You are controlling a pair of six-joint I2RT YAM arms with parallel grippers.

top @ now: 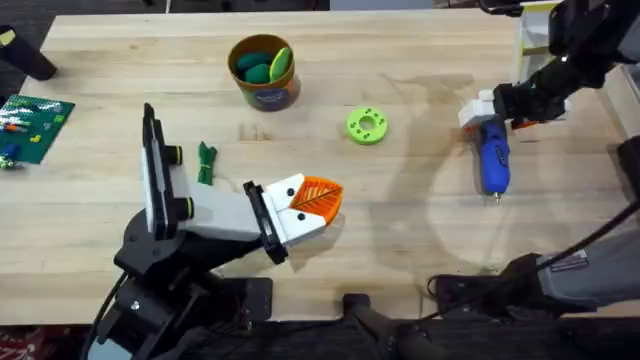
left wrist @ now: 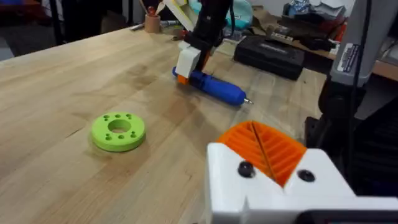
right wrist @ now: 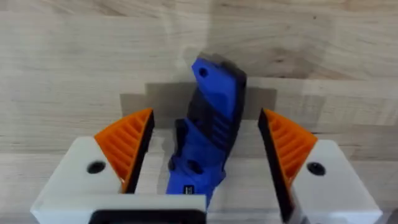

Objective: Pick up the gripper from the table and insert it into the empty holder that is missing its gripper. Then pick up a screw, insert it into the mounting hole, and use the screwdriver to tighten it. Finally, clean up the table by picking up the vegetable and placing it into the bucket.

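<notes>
The screwdriver's tip (top: 497,197) should light up when I squeeze the back end of the blue screwdriver, because a black trigger (right wrist: 180,132) sticks out from the screwdriver's side.
The blue screwdriver (top: 493,160) lies on the table at the right, tip toward me. My right gripper (top: 490,112) stands open over its rear end. In the right wrist view the orange pads (right wrist: 127,149) flank the screwdriver (right wrist: 208,137) with a gap on each side. The holder (top: 225,212), the white mount on my left arm, carries orange ribbed fingers pressed together, so my left gripper (top: 318,197) (left wrist: 261,149) is shut. A dark-green bundle (top: 207,162) lies beside the left arm. The bucket (top: 265,90) stands at the back. The screw is out of view.
A lime-green disc (top: 366,125) (left wrist: 118,130) lies mid-table between the arms. A green toy-brick baseplate (top: 35,125) rests at the far left edge. The bucket holds green items. Bare wood lies in front of the screwdriver.
</notes>
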